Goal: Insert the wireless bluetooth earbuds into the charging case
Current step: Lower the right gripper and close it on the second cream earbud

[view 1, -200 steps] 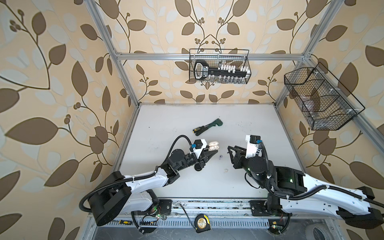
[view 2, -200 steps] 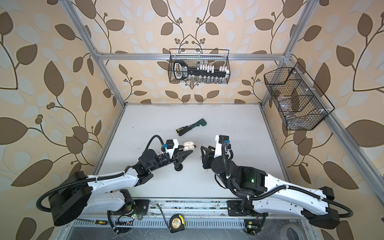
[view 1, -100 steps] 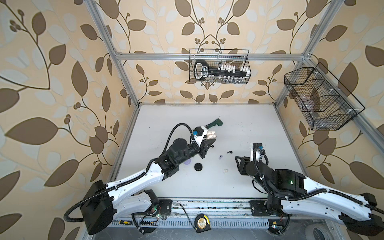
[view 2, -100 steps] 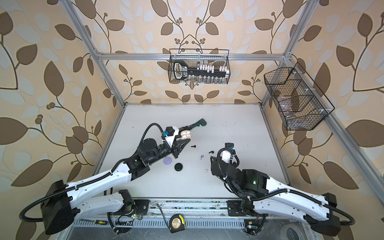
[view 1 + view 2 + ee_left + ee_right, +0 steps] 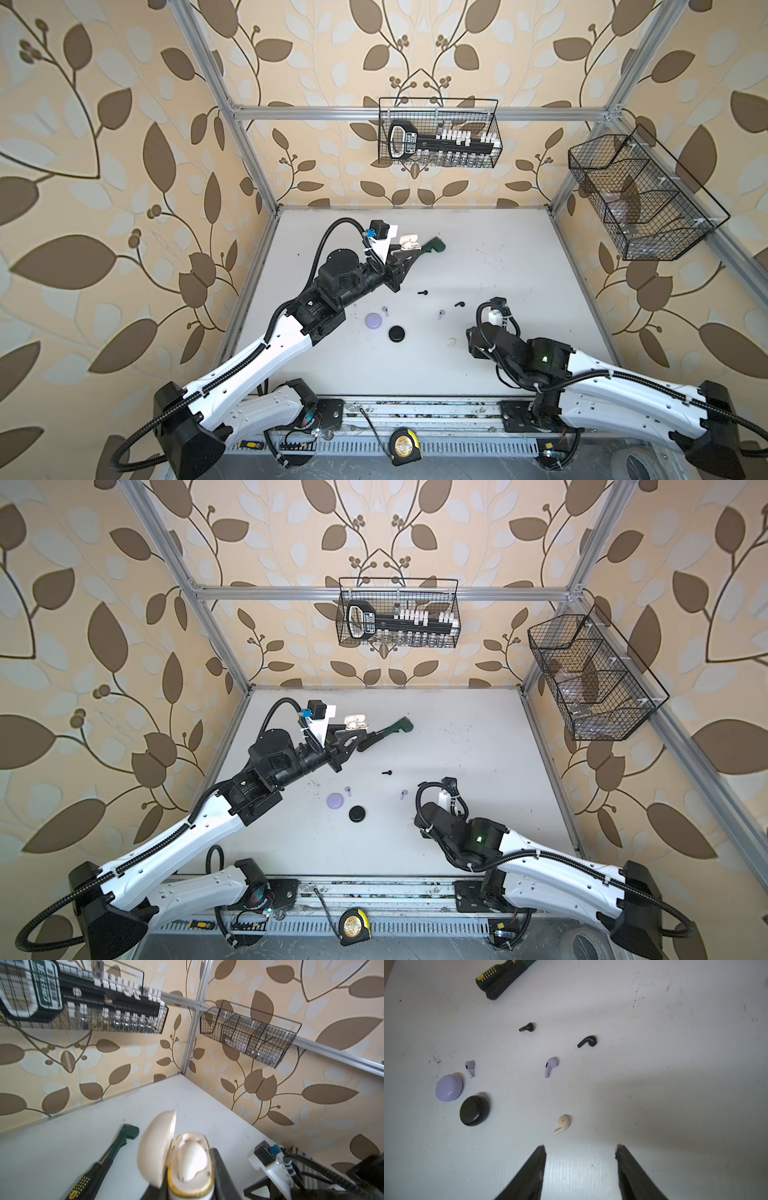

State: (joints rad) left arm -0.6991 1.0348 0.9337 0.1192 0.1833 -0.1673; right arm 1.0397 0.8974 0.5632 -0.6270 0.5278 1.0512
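Observation:
I should bring the charging case (image 5: 409,240) back while my right gripper takes the cream earbud (image 5: 452,341), because my left gripper is holding the case far from the earbud.
My left gripper (image 5: 190,1185) is shut on the cream-white charging case (image 5: 190,1165) and holds it above the table's far left-middle (image 5: 408,241). The lid (image 5: 155,1147) stands open, and a cream shape sits in the well. My right gripper (image 5: 580,1148) is open and empty, low over the near right. A cream earbud (image 5: 562,1124) lies just beyond its fingertips (image 5: 542,1150). On the table also lie two lilac earbuds (image 5: 470,1068) (image 5: 550,1066) and two black earbuds (image 5: 527,1027) (image 5: 587,1041). In both top views the right wrist (image 5: 494,332) hides its fingers.
A shut lilac case (image 5: 373,320) and a shut black case (image 5: 397,333) lie side by side left of centre. A green hand tool with a black-and-yellow grip (image 5: 432,246) lies under the held case. Wire baskets hang on the back wall (image 5: 438,133) and the right wall (image 5: 640,199).
The left arm has lifted the cream case higher. The right arm has drawn back to the near right, and its jaws have spread wider.

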